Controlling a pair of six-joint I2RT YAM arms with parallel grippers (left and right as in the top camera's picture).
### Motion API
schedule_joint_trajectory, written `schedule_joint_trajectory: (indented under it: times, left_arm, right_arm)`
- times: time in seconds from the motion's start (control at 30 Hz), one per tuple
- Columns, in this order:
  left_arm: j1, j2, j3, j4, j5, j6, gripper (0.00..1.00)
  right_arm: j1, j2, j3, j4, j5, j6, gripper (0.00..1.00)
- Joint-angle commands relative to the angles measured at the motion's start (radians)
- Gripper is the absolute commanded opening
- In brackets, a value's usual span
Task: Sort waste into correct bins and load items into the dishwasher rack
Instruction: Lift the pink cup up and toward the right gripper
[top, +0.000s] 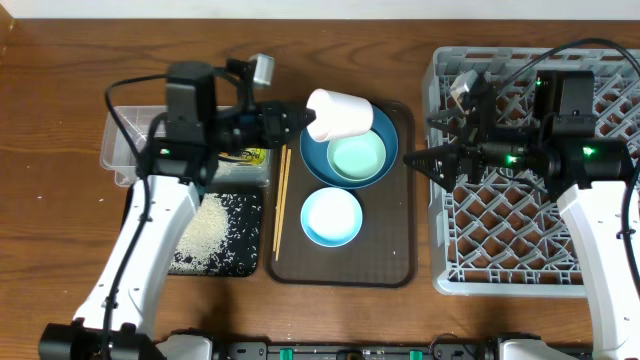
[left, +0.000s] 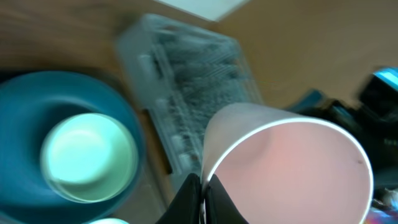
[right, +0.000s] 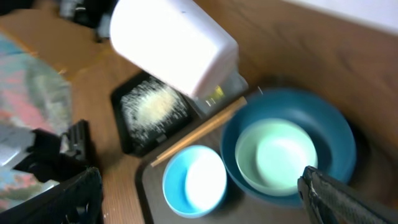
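Note:
The pink cup's free base (top: 369, 116) points toward my open right gripper. I should keep moving that gripper in until its fingers reach across the cup's side (top: 346, 114), and then close it.
My left gripper (top: 305, 122) is shut on the rim of the small pink cup (top: 340, 114), which hangs tipped on its side above the dark blue bowl (top: 385, 125). In the left wrist view the fingers (left: 186, 202) pinch the cup's wall (left: 292, 162). The pale green bowl (top: 357, 157) sits inside the dark blue one. A light blue bowl (top: 331, 217) and the chopsticks (top: 281, 200) lie on the brown tray (top: 390, 240). My right gripper (top: 420, 160) stands open between the tray and the grey dishwasher rack (top: 520, 230), holding nothing.
At the left, a clear tub (top: 120, 140) holds a yellow wrapper (top: 245, 157). In front of it a black tray (top: 215, 235) carries white rice. The right wrist view shows the cup (right: 174, 43), rice tray (right: 152, 109) and bowls (right: 194, 180) ahead of the open fingers.

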Motion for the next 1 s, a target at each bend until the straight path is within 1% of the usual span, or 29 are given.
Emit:
schedule_joint_trajectory:
  times: [0.0,0.07,0.23,0.4,0.57,0.67,0.8,0.87,0.97]
  left_arm:
    - [0.02,0.005,0.0,0.055,0.308,-0.058,0.06]
    - [0.016,0.005,0.0,0.084,0.332,-0.082,0.06]
    - [-0.01,0.005,0.0,0.119,0.332,-0.091,0.06]
    - [-0.028,0.005,0.0,0.145,0.329,-0.11,0.06]
    - [-0.029,0.005,0.0,0.145,0.333,-0.117,0.06]
    - [-0.029,0.005,0.0,0.149,0.334,-0.142,0.06]
    - [-0.029,0.005,0.0,0.196,0.378,-0.178,0.06]
    - [-0.028,0.005,0.0,0.221,0.384,-0.204,0.06]
    - [-0.028,0.005,0.0,0.226,0.385,-0.206,0.06]
  right_arm:
    - [0.004,0.001,0.019,0.022,-0.15,-0.098,0.99]
    - [0.016,0.001,0.019,0.055,-0.153,-0.087,0.99]
    - [0.081,0.007,0.019,0.141,-0.15,-0.077,0.99]
    - [0.125,0.013,0.019,0.213,-0.134,-0.026,0.99]
    - [0.159,0.014,0.019,0.23,-0.135,-0.026,0.99]
    - [0.18,0.014,0.019,0.249,-0.135,-0.026,0.99]
    - [0.2,0.014,0.019,0.273,-0.135,-0.026,0.99]
    - [0.211,0.014,0.019,0.284,-0.134,-0.026,0.95]
    - [0.22,0.014,0.019,0.303,-0.135,-0.026,0.81]
